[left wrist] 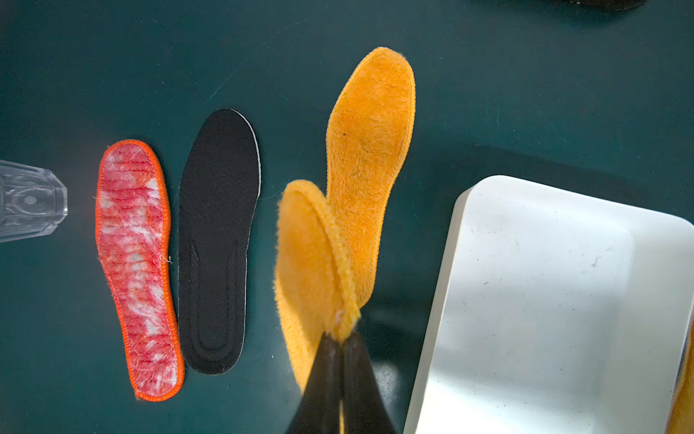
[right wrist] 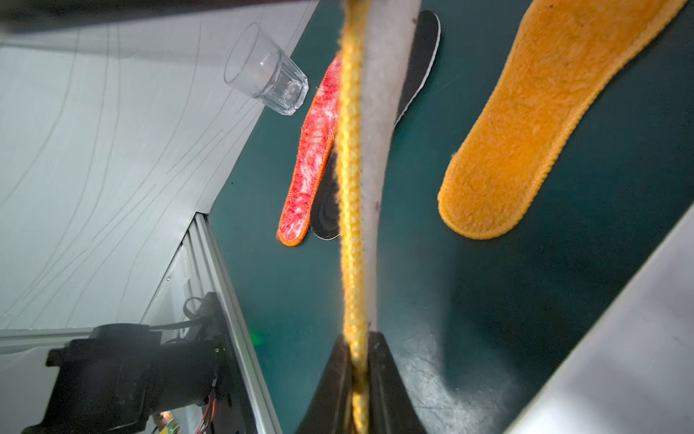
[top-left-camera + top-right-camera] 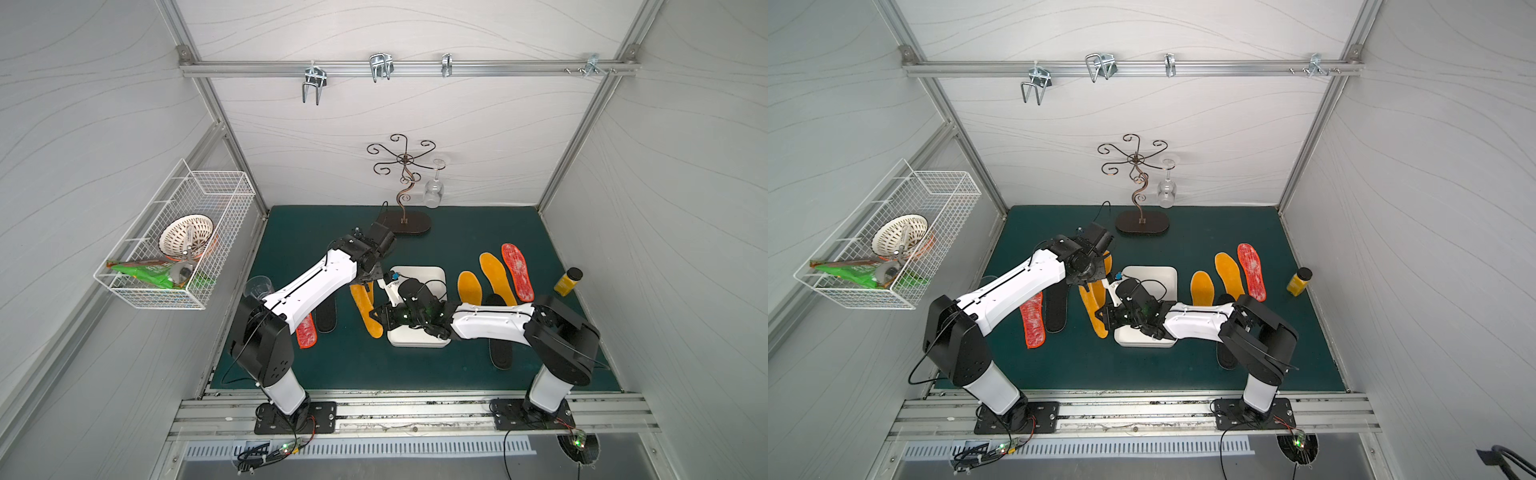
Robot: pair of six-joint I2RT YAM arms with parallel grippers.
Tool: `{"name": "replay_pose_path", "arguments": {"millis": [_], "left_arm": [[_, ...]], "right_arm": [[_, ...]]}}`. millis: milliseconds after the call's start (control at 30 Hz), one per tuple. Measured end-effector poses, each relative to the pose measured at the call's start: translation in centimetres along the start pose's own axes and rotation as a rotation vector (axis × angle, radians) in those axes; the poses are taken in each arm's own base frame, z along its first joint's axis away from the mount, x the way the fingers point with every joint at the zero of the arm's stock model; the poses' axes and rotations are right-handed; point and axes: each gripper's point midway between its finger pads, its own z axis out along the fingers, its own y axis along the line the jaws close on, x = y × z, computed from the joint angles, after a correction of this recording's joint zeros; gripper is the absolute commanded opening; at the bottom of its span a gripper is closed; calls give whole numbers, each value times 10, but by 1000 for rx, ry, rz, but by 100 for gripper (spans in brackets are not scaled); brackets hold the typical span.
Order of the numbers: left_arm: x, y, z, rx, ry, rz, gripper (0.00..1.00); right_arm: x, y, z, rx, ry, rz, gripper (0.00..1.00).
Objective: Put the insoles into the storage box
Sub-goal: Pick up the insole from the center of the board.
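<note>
My left gripper is holding the tip of the orange-yellow insole (image 1: 338, 315) that my right gripper must carry into the storage box (image 3: 417, 338). Next, my left gripper opens and moves back.
My left gripper (image 1: 341, 340) is shut on the tip of an orange-yellow insole (image 1: 311, 255), which hangs off the mat beside the white storage box (image 1: 544, 300). My right gripper (image 2: 356, 338) is shut on an orange-yellow insole's stitched edge (image 2: 353, 188), apparently the same one. In a top view both grippers, left (image 3: 368, 286) and right (image 3: 380, 312), meet at the box's (image 3: 436, 276) left rim. A second orange-yellow insole (image 3: 370, 320) lies flat there. Left of it lie a black insole (image 3: 326, 318) and a red one (image 3: 306, 334). On the right lie several more (image 3: 496, 278).
A clear tumbler (image 3: 257, 286) stands at the mat's left edge and a yellow jar (image 3: 567, 282) at the right. A metal glass rack (image 3: 405, 224) with a hanging wine glass is at the back. A wire basket (image 3: 174, 241) hangs on the left wall.
</note>
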Motion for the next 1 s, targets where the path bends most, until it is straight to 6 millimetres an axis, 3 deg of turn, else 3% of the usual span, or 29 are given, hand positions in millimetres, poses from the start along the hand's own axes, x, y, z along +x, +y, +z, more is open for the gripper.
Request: {"name": "replay_pose_path", "arguments": {"millis": [133, 300, 433, 500, 600, 700, 800, 900, 1000], "left_arm": [[0, -2, 0, 9, 4, 13, 46], [-7, -1, -13, 38, -37, 17, 73], [-20, 10, -47, 107, -133, -28, 73], [-26, 23, -70, 160, -207, -73, 73], [-26, 47, -86, 231, -292, -146, 73], [-13, 71, -75, 288, -336, -216, 80], [13, 87, -46, 292, -333, -240, 80], [37, 83, -19, 322, -297, -225, 80], [52, 75, 1, 369, -272, -215, 81]], "right_arm": [[1, 0, 0, 1, 7, -2, 0], [6, -3, -2, 12, 30, 6, 0], [-1, 1, -14, -12, 32, 12, 0], [-12, 4, -30, -38, 13, 19, 0], [-32, 3, -59, -65, -33, 34, 0], [-49, -3, -94, -99, -82, 56, 0], [-56, -18, -124, -124, -123, 109, 0], [-53, -39, -141, -133, -135, 195, 0], [-40, -53, -141, -139, -111, 278, 0]]}}
